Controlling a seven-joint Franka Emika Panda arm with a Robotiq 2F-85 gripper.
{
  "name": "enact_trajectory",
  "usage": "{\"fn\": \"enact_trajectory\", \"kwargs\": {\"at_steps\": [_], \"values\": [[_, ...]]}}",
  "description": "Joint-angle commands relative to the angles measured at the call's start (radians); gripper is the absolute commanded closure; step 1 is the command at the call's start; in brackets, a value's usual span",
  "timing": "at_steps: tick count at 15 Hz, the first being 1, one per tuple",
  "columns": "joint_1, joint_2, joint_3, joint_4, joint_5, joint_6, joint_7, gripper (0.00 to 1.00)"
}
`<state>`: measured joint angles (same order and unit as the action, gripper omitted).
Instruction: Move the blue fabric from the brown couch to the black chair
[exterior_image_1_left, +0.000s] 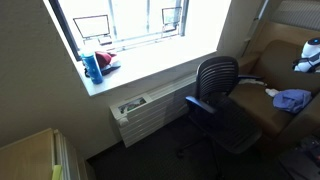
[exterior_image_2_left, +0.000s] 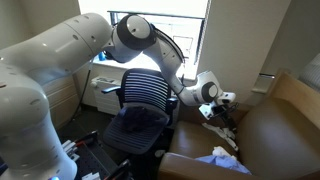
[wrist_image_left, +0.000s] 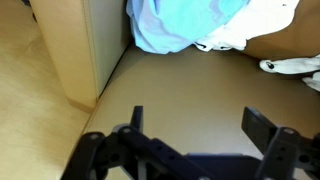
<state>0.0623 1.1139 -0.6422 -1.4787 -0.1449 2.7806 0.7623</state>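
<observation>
My open fingers face the clear couch seat, past the blue fabric. I should bring my gripper back over the crumpled blue fabric before lowering and closing.
The blue fabric lies crumpled on the seat of the brown couch. It also shows in an exterior view and at the top of the wrist view. The black office chair stands beside the couch, in front of the window; it shows in the other exterior view too. My gripper hovers over the couch seat, a short way from the fabric. Its fingers are open with nothing between them.
Nothing lies on the chair seat. White cloth lies against the blue fabric. The couch's upholstered arm borders the seat. A radiator sits under the sill, where a blue bottle stands.
</observation>
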Motion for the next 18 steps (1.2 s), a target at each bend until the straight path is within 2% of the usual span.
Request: {"fn": "enact_trajectory", "kwargs": {"at_steps": [1,3,6,8,9,10,11,13,14,15,17,18], "values": [[-0.011,-0.014,0.045,0.004,0.06,0.002,0.011,0.0],[0.0,0.123,-0.006,0.103,0.124,0.0,0.181,0.0],[0.012,0.306,-0.078,0.207,0.142,-0.01,0.418,0.0],[0.014,0.42,-0.122,0.28,0.144,-0.071,0.566,0.0],[0.008,0.456,-0.128,0.32,0.138,-0.143,0.62,0.0],[0.012,0.359,-0.085,0.204,0.117,-0.049,0.538,0.0],[0.011,0.398,-0.092,0.225,0.116,-0.056,0.566,0.0],[0.012,0.394,-0.091,0.223,0.116,-0.051,0.565,0.0],[0.025,0.354,-0.087,0.173,0.114,0.025,0.551,0.0],[0.027,0.347,-0.086,0.165,0.113,0.049,0.551,0.0],[-0.101,0.336,0.06,0.245,0.115,0.047,0.406,0.0],[-0.149,0.355,0.106,0.279,0.111,0.03,0.364,0.0]]}}
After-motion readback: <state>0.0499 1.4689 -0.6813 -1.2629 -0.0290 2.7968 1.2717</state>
